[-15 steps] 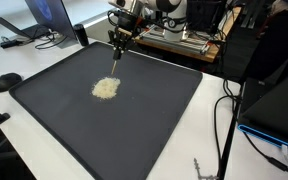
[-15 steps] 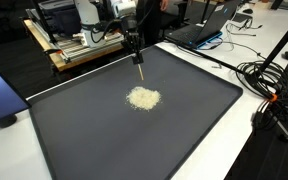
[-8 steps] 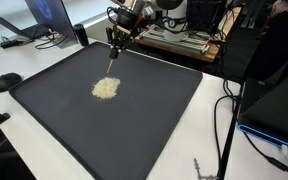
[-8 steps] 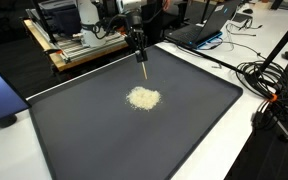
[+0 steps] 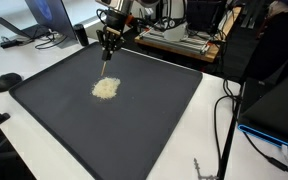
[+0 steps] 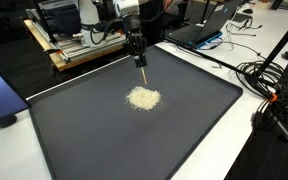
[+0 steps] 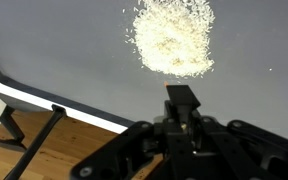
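The stick's tip [image 6: 145, 84] is aimed at the mat short of the pile, so the robot's gripper should back up, straighten itself and lower the stick into the grains [image 6: 144, 97].
A small pile of pale grains [image 5: 105, 88] lies on a large dark mat [image 5: 154, 125], near its middle. It shows in both exterior views and in the wrist view: pile [image 6: 143, 98], pile [image 7: 174, 40]. My gripper [image 5: 109, 42] hangs over the mat's far part, beyond the pile. It is shut on a thin tool with a tan stick end [image 5: 106, 68] that points down at the mat, short of the pile. In the wrist view the tool's tan end [image 7: 181, 100] juts from the jaws [image 7: 184, 128] just below the pile.
The mat [image 6: 84, 135] lies on a white table. A wooden bench with equipment [image 5: 179, 40] stands behind it. A laptop [image 6: 199, 30] and cables [image 6: 269, 75] lie at one side. A black object [image 5: 6, 81] sits off the mat's corner. A dark screen [image 5: 274, 115] stands nearby.
The gripper with the tool has shifted sideways along the mat's far edge and the stick now hangs closer to the pile. The pile looks unchanged.
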Controlling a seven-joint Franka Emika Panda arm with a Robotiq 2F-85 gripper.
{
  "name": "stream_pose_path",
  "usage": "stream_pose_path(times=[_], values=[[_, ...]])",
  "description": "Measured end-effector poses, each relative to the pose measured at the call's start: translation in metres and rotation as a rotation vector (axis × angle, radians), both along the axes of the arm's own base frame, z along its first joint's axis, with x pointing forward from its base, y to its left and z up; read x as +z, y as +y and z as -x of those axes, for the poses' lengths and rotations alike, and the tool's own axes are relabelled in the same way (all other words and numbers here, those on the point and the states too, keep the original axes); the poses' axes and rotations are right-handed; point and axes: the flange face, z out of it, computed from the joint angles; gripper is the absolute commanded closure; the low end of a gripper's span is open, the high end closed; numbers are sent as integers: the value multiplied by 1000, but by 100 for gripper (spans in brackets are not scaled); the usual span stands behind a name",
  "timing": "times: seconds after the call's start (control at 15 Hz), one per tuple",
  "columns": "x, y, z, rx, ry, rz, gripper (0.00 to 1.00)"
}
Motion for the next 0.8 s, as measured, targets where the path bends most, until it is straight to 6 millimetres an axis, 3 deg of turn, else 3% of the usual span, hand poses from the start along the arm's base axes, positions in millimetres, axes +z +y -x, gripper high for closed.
stream_pose_path(times=[0.27, 0.47, 0.8], values=[[2, -10, -17, 18, 28, -4, 97], [15, -18, -37, 25, 55, -4, 97], [76, -16, -83, 31, 130, 9, 97]])
